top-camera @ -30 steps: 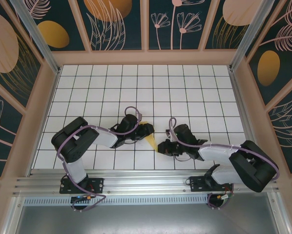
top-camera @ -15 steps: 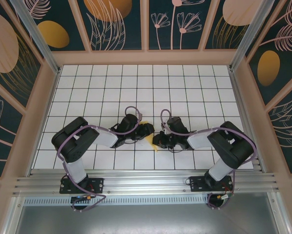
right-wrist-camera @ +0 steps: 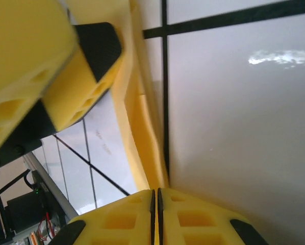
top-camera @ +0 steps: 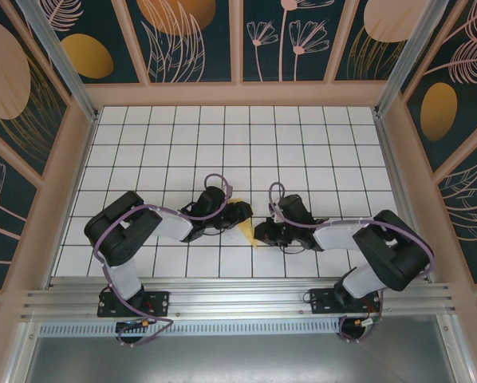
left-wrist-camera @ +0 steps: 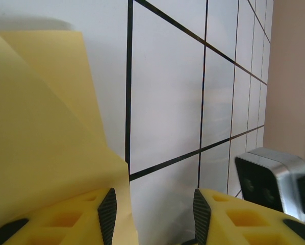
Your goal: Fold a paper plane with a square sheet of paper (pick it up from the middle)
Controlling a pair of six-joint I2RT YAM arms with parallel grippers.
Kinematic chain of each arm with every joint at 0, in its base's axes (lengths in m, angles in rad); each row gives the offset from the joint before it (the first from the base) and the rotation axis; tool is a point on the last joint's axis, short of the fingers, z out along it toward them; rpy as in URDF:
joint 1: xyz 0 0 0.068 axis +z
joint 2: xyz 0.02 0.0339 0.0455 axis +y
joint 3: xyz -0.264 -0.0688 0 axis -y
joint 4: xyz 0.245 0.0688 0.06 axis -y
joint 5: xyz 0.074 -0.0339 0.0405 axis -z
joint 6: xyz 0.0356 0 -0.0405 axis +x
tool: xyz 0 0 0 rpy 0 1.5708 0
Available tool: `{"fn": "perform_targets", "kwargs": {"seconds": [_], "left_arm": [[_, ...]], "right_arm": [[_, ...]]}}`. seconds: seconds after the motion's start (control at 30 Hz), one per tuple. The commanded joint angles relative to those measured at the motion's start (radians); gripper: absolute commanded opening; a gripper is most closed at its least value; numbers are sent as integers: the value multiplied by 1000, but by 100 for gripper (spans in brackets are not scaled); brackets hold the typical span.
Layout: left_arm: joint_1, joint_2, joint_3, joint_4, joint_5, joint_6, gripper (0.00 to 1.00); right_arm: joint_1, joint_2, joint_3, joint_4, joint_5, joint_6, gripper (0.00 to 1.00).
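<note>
The paper's folded layers [right-wrist-camera: 145, 133] are spread open above my right gripper's fingers. My right gripper should move across the paper toward my left gripper and close the layers together.
The square sheet of paper [top-camera: 243, 224] is a narrow creased pale-yellow shape standing on edge on the white tiles between the two arms. My right gripper [top-camera: 258, 234] is at its near tip. In the right wrist view the jaws [right-wrist-camera: 155, 204] are shut on the paper [right-wrist-camera: 142, 127], whose folded layers run down into them. My left gripper [top-camera: 240, 212] is at the paper's far side. In the left wrist view its jaws [left-wrist-camera: 154, 217] stand apart, with the paper [left-wrist-camera: 40, 127] leaning against the left finger and bare tile in the gap.
White gridded table [top-camera: 302, 152] stretches behind both grippers, walled by wooden frames [top-camera: 238, 94]. The two grippers are less than a tile apart. A left finger [right-wrist-camera: 20, 61] looms at the upper left of the right wrist view. A grey part of the right arm [left-wrist-camera: 275, 178] shows in the left wrist view.
The right arm's elbow swung in to the left and then partly back out, while its gripper stayed at the paper's near tip. The left arm has not moved.
</note>
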Motion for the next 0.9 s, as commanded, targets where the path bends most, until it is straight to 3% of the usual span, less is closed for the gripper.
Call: {"fn": "perform_targets", "kwargs": {"seconds": [0.0,0.47,0.87], "left_arm": [[1,56,-22,-170,-19,30,48],[1,56,-16,-176,-17,32,48],[1,52,-20,-179,-19,36,48]], "right_arm": [[9,-43,37,-13,-21,-17,13],[27,126,86,121,-77,31,16],[32,81,80,-41,16,-9,16]]}}
